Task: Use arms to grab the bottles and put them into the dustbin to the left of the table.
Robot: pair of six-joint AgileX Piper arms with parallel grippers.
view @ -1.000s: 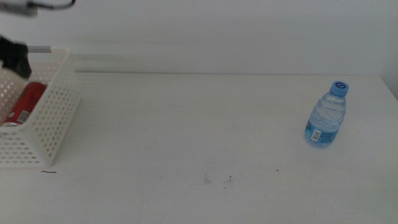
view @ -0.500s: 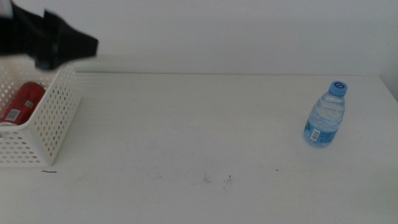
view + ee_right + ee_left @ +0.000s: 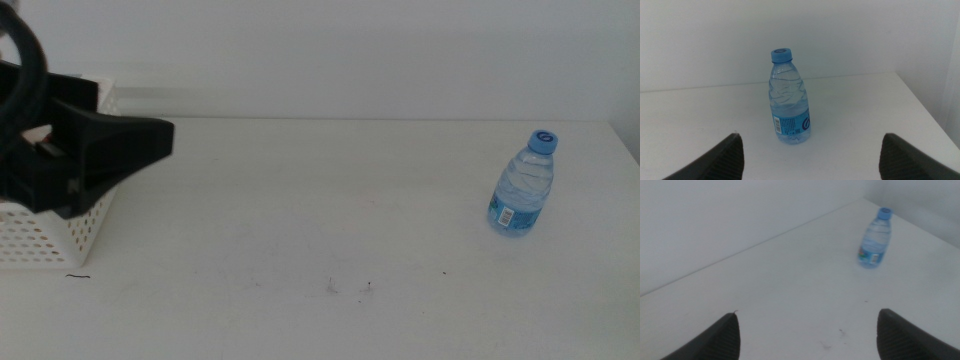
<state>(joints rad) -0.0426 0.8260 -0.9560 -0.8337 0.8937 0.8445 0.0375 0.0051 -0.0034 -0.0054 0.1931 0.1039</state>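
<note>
The bottle (image 3: pixel 521 187) stands at the far end of the table from my left gripper. Next, my right gripper picks it up and puts it down close to the dustbin first.
A small clear water bottle (image 3: pixel 522 185) with a blue cap stands upright at the table's far right. It also shows in the left wrist view as the bottle (image 3: pixel 875 240) far ahead, and close in front in the right wrist view as the bottle (image 3: pixel 789 100). My left gripper (image 3: pixel 150 140) hangs over the white perforated basket (image 3: pixel 45 238) at the left edge, pointing right. Its jaws are wide open with nothing between them (image 3: pixel 807 340). My right gripper (image 3: pixel 810 160) is open and empty, a short way from the bottle, and is out of the middle view.
The white table (image 3: pixel 300 200) stretches bare between basket and bottle, apart from tiny dark specks (image 3: pixel 350 288) near the front. The left arm covers most of the basket's inside. A white wall rises behind the table's back edge.
The left arm has swung down and rightward in front of the basket, now hiding the red can that lay inside. The water bottle has not moved.
</note>
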